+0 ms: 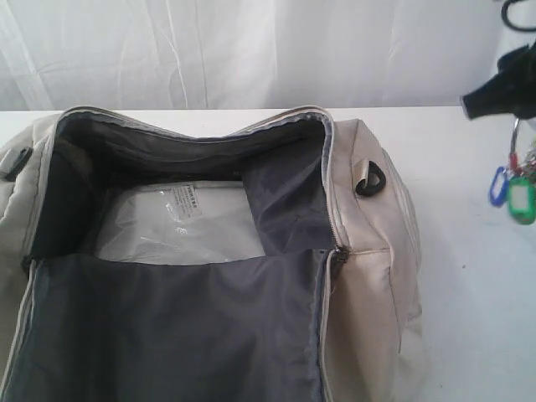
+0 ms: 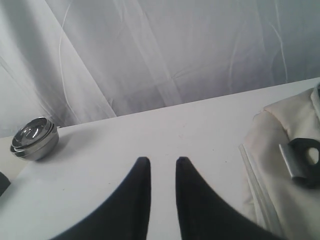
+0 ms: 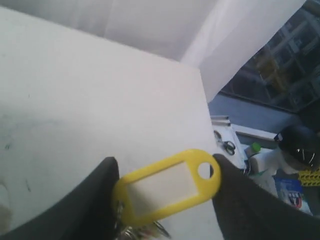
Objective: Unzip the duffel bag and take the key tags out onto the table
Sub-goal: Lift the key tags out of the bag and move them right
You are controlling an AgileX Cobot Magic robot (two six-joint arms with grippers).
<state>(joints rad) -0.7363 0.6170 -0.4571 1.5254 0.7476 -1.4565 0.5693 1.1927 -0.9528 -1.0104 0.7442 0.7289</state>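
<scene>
The key tags [image 1: 517,191] are hanging far out from the duffel bag, toward the table's edge. My right gripper should therefore swing back and put them down in the clear space [image 1: 461,293] next to the bag.
The cream duffel bag [image 1: 368,276] lies unzipped on the white table [image 1: 469,251], its dark grey lining showing. My right gripper [image 3: 165,172] is shut on the key tags: a yellow tag [image 3: 167,187] is pinched lengthwise between the two fingers, with metal rings below it. In the exterior view that gripper [image 1: 494,99] hovers above the table right of the bag, and blue, green and red tags [image 1: 515,193] hang from it on a ring. My left gripper [image 2: 162,160] stands open with nothing between its fingers, over the table beside the bag's end [image 2: 285,190].
A clear plastic packet with a white label [image 1: 180,222] lies inside the bag. A black D-ring [image 1: 371,180] sits on the bag's right side. Stacked steel bowls [image 2: 34,138] stand at the table's far edge by the white curtain.
</scene>
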